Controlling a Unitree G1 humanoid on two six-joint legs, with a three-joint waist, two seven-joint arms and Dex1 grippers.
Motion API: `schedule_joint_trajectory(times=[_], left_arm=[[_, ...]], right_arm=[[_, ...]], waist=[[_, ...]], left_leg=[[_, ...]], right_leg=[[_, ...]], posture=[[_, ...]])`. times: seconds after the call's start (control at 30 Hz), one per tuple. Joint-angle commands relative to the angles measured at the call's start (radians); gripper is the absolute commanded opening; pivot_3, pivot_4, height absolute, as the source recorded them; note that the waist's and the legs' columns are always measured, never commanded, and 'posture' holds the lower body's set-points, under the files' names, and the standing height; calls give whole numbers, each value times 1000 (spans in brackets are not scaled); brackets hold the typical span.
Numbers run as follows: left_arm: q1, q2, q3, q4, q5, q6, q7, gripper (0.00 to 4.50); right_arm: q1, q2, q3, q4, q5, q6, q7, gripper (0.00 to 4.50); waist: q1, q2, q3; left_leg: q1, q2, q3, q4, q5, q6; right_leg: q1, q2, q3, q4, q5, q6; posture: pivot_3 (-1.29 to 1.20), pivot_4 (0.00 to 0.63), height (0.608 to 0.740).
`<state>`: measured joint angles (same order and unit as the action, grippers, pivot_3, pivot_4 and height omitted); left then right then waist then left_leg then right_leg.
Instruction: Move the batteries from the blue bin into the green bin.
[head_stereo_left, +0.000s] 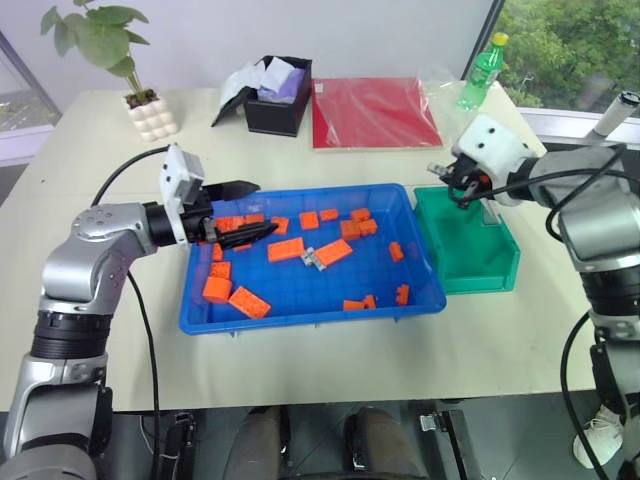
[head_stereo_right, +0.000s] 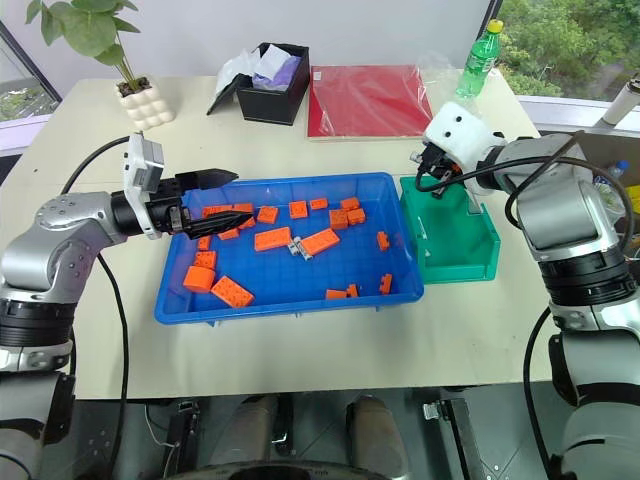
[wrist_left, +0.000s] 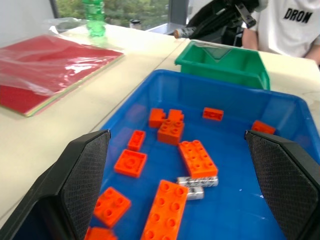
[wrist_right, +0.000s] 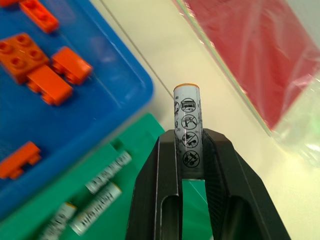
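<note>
The robot's right gripper keeps moving toward the green bin's middle (head_stereo_left: 470, 243) and lets go there, as the battery's loose end (head_stereo_left: 434, 169) still reaches past the green bin's rim.
The blue bin (head_stereo_left: 300, 300) lies in the middle of the table, and the green bin (head_stereo_left: 480, 270) stands against its right end. Two silver batteries (head_stereo_left: 312, 258) lie side by side near the blue bin's middle, among orange blocks (wrist_left: 197, 182). My right gripper (wrist_right: 189, 137) hangs over the green bin's far left corner (head_stereo_left: 460, 190), shut on one nearly level battery (wrist_right: 187, 130). Three batteries (wrist_right: 107, 172) lie on the green bin's floor. My left gripper (head_stereo_left: 255, 210) is open and level over the blue bin's left end, pointing toward the batteries.
Several orange blocks (head_stereo_left: 285, 250) are scattered in the blue bin. A black box (head_stereo_left: 280, 97), a red folder (head_stereo_left: 373, 112), a green bottle (head_stereo_left: 482, 72) and a potted plant (head_stereo_left: 150, 110) stand at the table's far side. A person in a white shirt (wrist_left: 295, 25) is beyond the green bin.
</note>
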<state>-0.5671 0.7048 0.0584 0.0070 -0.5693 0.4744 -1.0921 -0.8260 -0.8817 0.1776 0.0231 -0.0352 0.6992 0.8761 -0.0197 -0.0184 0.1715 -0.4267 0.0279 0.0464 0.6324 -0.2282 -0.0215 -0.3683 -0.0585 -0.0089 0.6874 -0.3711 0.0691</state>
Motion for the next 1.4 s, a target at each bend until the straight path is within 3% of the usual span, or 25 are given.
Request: schedule_joint_trajectory(times=[0.03, 0.6, 0.9, 1.13, 1.4], left_arm=[[-19, 4, 15, -4, 3, -8, -11, 4500], [1, -2, 39, -28, -7, 6, 17, 4500], [-6, 3, 39, -21, -5, 10, 8, 4500], [0, 20, 46, -4, 5, 5, 0, 4500], [58, 88, 72, -17, 5, 23, -14, 4500]], right_arm=[[18, -37, -51, -39, 5, -6, 8, 73], [153, -76, -83, -83, 14, 17, 16, 73], [183, -112, -84, -118, 5, 24, 9, 4460], [77, -86, -87, -117, 11, 35, -15, 4460], [-69, 110, -68, -213, 131, 168, -21, 4460]], waist=[[3, 0, 0], [6, 0, 0], [6, 0, 0], [1, 0, 0], [1, 0, 0]], left_leg=[[0, 0, 0, 0, 0, 0], [0, 0, 0, 1, 0, -1], [0, 0, 0, 1, 0, -1], [0, 0, 0, 2, 0, -1], [0, 1, 0, 1, 1, -1]], right_leg=[[0, 0, 0, 0, 0, 0], [0, 0, 0, 0, 0, 0], [1, 0, 0, 0, 0, 0], [0, 0, 0, 1, 0, 0], [0, 2, 1, 1, 0, 0]], posture=[[0, 150, 740], [0, 150, 740], [0, 150, 740], [0, 150, 740], [0, 150, 740]])
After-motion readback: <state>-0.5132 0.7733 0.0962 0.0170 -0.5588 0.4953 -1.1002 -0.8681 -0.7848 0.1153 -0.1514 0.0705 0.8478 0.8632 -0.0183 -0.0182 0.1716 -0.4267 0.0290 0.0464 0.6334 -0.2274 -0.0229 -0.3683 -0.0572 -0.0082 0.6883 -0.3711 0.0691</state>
